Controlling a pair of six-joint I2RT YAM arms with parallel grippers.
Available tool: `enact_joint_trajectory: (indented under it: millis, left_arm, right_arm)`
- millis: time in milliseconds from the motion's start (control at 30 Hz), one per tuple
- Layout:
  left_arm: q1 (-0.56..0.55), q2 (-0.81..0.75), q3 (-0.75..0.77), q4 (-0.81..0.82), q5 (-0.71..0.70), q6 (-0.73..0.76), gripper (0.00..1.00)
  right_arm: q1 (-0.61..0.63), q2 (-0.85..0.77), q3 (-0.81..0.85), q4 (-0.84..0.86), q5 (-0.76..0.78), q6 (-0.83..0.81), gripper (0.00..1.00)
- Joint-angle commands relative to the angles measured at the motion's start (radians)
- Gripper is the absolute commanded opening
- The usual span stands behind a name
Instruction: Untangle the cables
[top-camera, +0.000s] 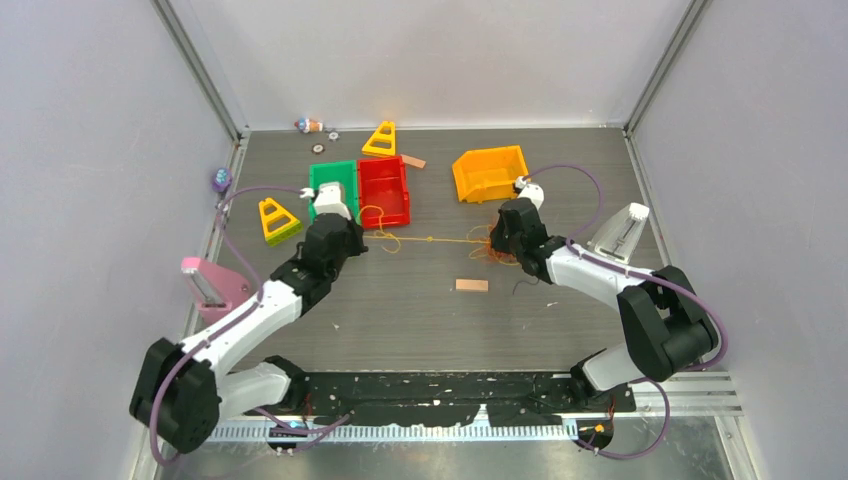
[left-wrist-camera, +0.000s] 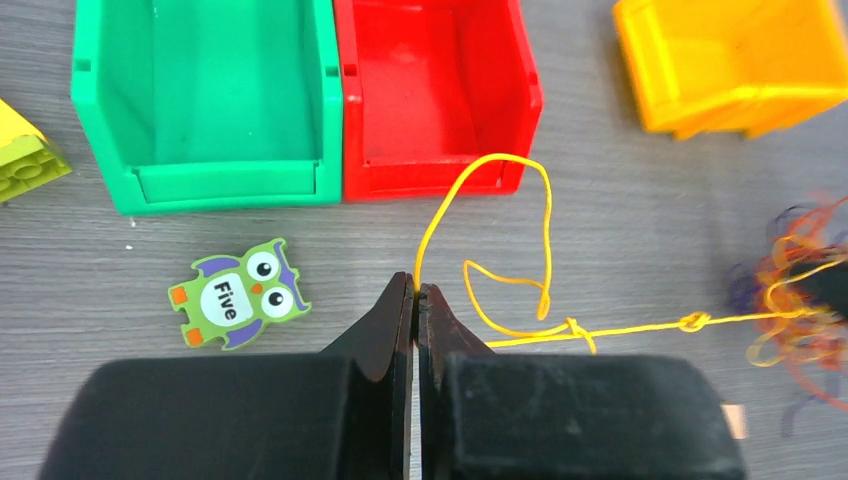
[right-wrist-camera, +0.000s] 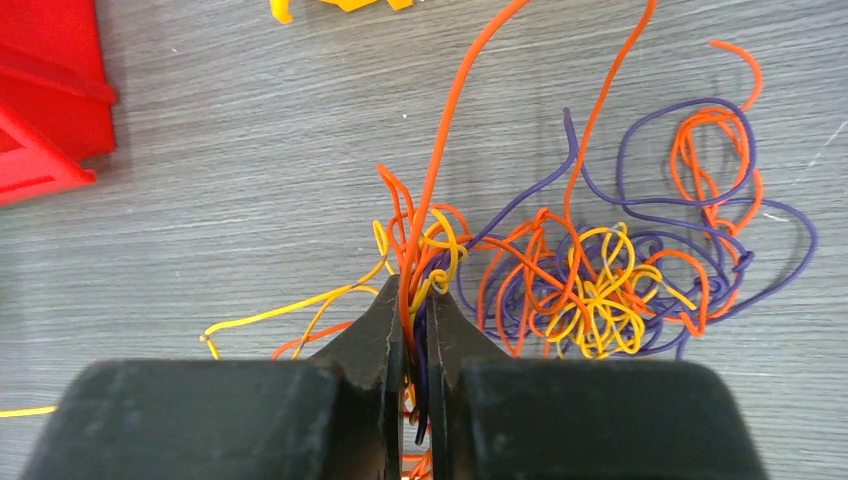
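Observation:
My right gripper is closed, and the yellow cable runs tight into strands of cable my right gripper pinches together (right-wrist-camera: 430, 255). My right gripper should open and take hold of the yellow cable (top-camera: 430, 239) to pull it clear.
A tangled clump of orange, yellow and purple cables (right-wrist-camera: 600, 280) lies on the table at centre right (top-camera: 497, 252). My right gripper (right-wrist-camera: 414, 300) is shut on several strands of that clump, orange, yellow and purple, which run down between its jaws; in the top view it sits over the clump (top-camera: 505, 240). A yellow cable (left-wrist-camera: 520, 290) with knots runs taut from the clump leftwards (top-camera: 440, 240) and loops in front of the red bin. My left gripper (left-wrist-camera: 414, 290) is shut on the end of that yellow cable; in the top view it is near the bins (top-camera: 352, 235).
A green bin (top-camera: 333, 185) and a red bin (top-camera: 385, 190) stand side by side behind the left gripper; an orange bin (top-camera: 490, 172) is behind the right one. An owl tile (left-wrist-camera: 238, 293), yellow toy triangles (top-camera: 278, 218), a small wooden block (top-camera: 471, 285) and small toys lie around.

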Motion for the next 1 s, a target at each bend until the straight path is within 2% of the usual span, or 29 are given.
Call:
enact_joint_trajectory:
  millis: [0, 100, 367, 433, 467, 567, 667, 733, 833, 967]
  left_arm:
    - [0.140, -0.134, -0.025, 0.007, -0.050, -0.075, 0.00]
    - [0.210, -0.203, -0.023, -0.047, 0.011, -0.108, 0.00]
    - [0.313, -0.419, -0.001, -0.204, -0.054, -0.157, 0.00]
    - [0.332, -0.453, 0.004, -0.217, -0.039, -0.175, 0.00]
    - [0.336, -0.466, 0.006, -0.214, -0.029, -0.178, 0.00]
    - [0.337, -0.468, 0.024, -0.206, 0.041, -0.169, 0.00]
    - [0.335, -0.430, 0.054, -0.169, 0.232, -0.121, 0.00]
    - [0.333, -0.396, 0.089, -0.175, 0.319, -0.100, 0.00]
    - [0.320, -0.372, 0.135, -0.207, 0.357, -0.075, 0.00]
    - [0.314, -0.377, 0.170, -0.236, 0.358, -0.064, 0.00]
  right_arm:
    - [-0.057, 0.020, 0.020, -0.073, 0.110, 0.041, 0.07]
    - [-0.075, 0.026, 0.015, -0.090, 0.109, 0.057, 0.10]
    - [-0.113, -0.005, -0.017, -0.096, 0.137, 0.078, 0.13]
    - [-0.126, 0.001, -0.016, -0.111, 0.134, 0.087, 0.31]
    - [-0.133, 0.002, -0.017, -0.116, 0.131, 0.089, 0.44]
    - [-0.143, -0.012, -0.039, -0.063, 0.066, 0.068, 0.51]
    - [-0.144, -0.068, -0.100, 0.065, -0.067, -0.006, 0.56]
    - [-0.143, -0.115, -0.144, 0.158, -0.137, -0.046, 0.64]
    - [-0.143, -0.167, -0.171, 0.209, -0.172, -0.082, 0.76]
    - [-0.141, -0.209, -0.163, 0.217, -0.249, -0.135, 0.81]
